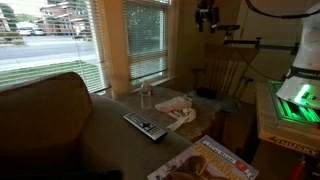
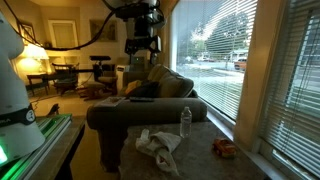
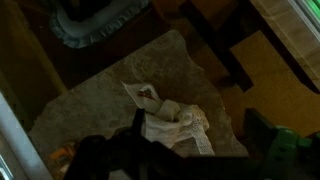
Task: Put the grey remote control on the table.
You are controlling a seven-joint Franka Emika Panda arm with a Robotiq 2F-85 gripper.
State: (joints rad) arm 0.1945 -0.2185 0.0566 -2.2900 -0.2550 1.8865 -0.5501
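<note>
The grey remote control is away from my gripper high over the white cloth (image 1: 178,108), so next I swing across past the bottle to the couch's arm before lowering.
The grey remote control (image 1: 145,126) lies flat on the padded arm of the couch, near its front edge. I cannot make it out in the wrist view. My gripper (image 1: 207,15) hangs high above the scene, far from the remote, and also shows in an exterior view (image 2: 140,45). In the wrist view its dark fingers (image 3: 195,140) stand apart with nothing between them. A dark brown wooden piece (image 1: 235,125) beside the padded arm may be the low table; it is dim.
A clear plastic bottle (image 1: 147,96) and a crumpled white cloth (image 1: 178,110) sit behind the remote. A glossy magazine (image 1: 205,160) lies in front. A yellow-edged bench with a green-lit device (image 1: 290,100) stands to one side. A wooden chair (image 1: 225,75) is by the window.
</note>
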